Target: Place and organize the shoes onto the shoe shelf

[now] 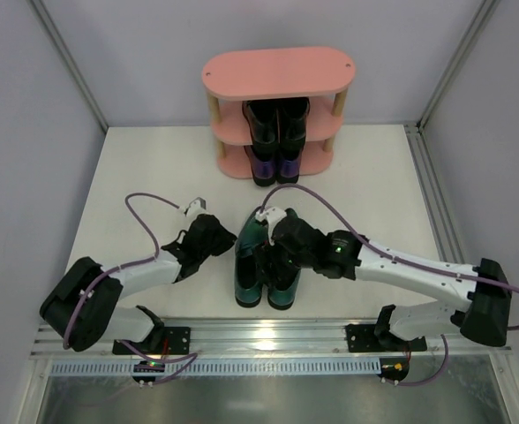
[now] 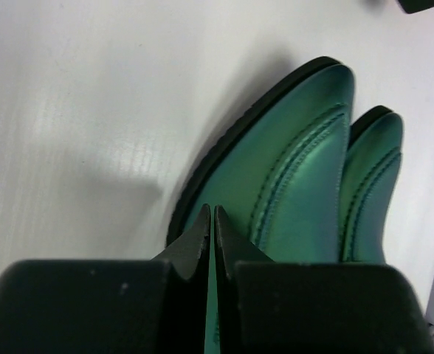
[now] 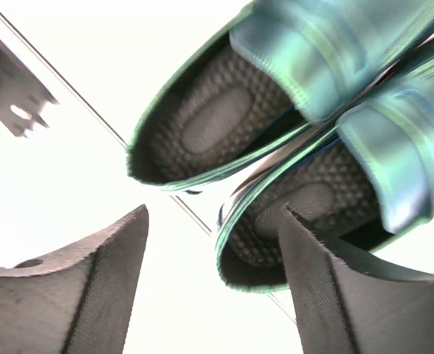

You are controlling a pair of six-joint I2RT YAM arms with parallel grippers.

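The teal shoes' heels (image 1: pixel 265 297) are apart, so next my right gripper pushes on the nearer shoe's outer side (image 1: pixel 296 288) to close the gap before it pinches both shoes' inner sides.
The pink shoe shelf (image 1: pixel 277 72) stands at the back centre. A black pair (image 1: pixel 277 119) sits on its middle tier and a purple pair (image 1: pixel 273 166) on its bottom tier. Its top board is bare. The teal-green pair (image 1: pixel 261 269) stands side by side on the table between my arms, toes toward the shelf. My left gripper (image 1: pixel 234 240) (image 2: pixel 211 210) is shut and empty beside the left teal shoe (image 2: pixel 298 169). My right gripper (image 1: pixel 274 231) (image 3: pixel 214 214) is open over the heel rim of one teal shoe (image 3: pixel 305 221), with both fingers (image 3: pixel 328 273) above the shoe.
The white table (image 1: pixel 136 177) is enclosed by white walls with metal corner posts. An aluminium rail (image 1: pixel 259 334) holding both arm bases runs along the near edge. Purple cables loop over both arms.
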